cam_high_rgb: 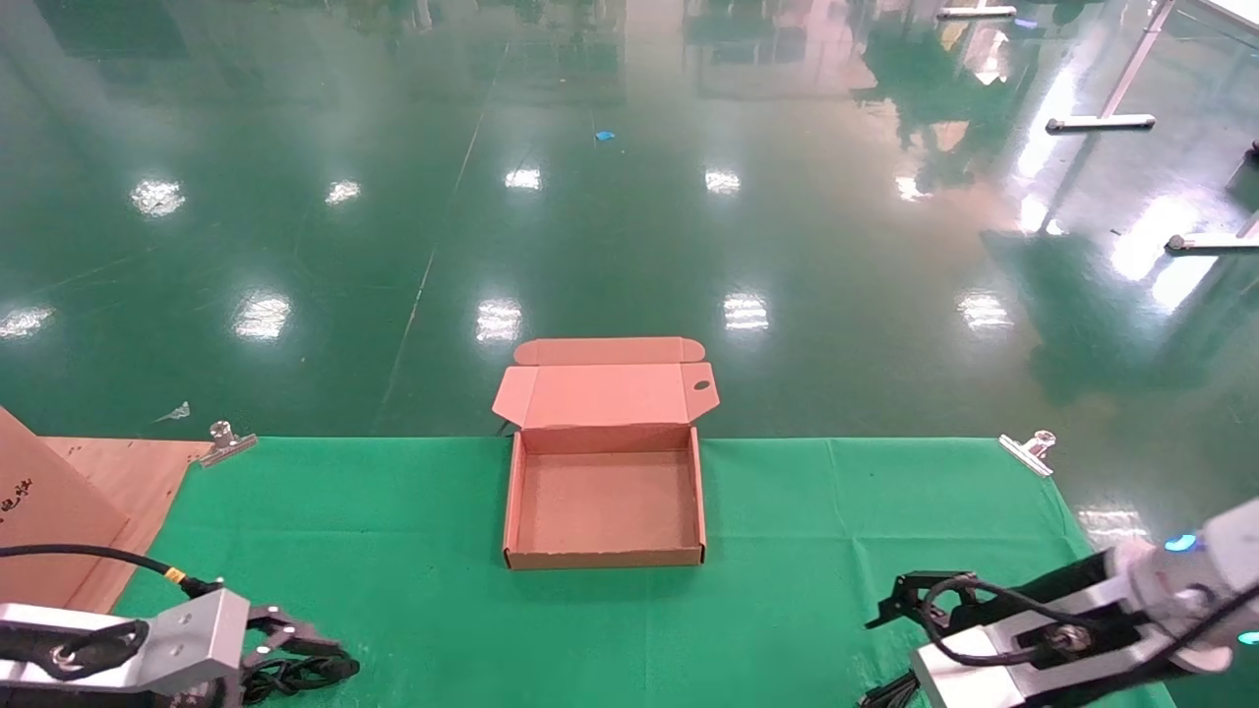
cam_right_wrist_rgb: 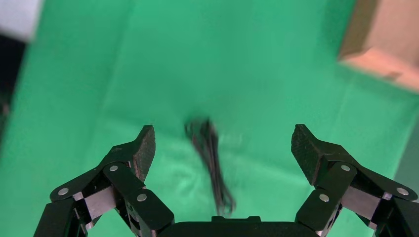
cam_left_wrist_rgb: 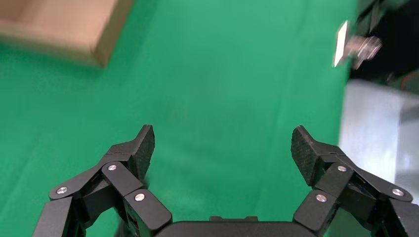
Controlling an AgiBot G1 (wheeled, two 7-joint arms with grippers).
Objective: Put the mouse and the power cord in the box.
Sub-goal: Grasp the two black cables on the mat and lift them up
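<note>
I next need to draw my left gripper's open fingers back and point them down at the black cord before they can go on both sides of its bundled middle [cam_high_rgb: 281, 678], because only bare cloth is in view between them now.
The brown cardboard box [cam_high_rgb: 512, 501] stands open at the middle of the green cloth, lid folded back, nothing inside; its corner shows in the wrist views [cam_left_wrist_rgb: 59, 29] [cam_right_wrist_rgb: 385, 47]. My left gripper [cam_high_rgb: 310, 639] [cam_left_wrist_rgb: 222, 143] is open at the near left, just above a tangle of black cord [cam_high_rgb: 295, 677]. My right gripper [cam_high_rgb: 885, 602] [cam_right_wrist_rgb: 222, 140] is open at the near right over a looped bundle of thin black cable [cam_right_wrist_rgb: 210, 163] [cam_high_rgb: 888, 690]. I cannot tell which bundle is the power cord. The mouse's body is hidden.
Metal clips [cam_high_rgb: 226, 440] [cam_high_rgb: 1028, 450] pin the cloth [cam_high_rgb: 393, 551] at its far corners. A wooden board [cam_high_rgb: 59, 501] lies at the left edge. Beyond the table is glossy green floor with white table legs [cam_high_rgb: 1102, 123] at the far right.
</note>
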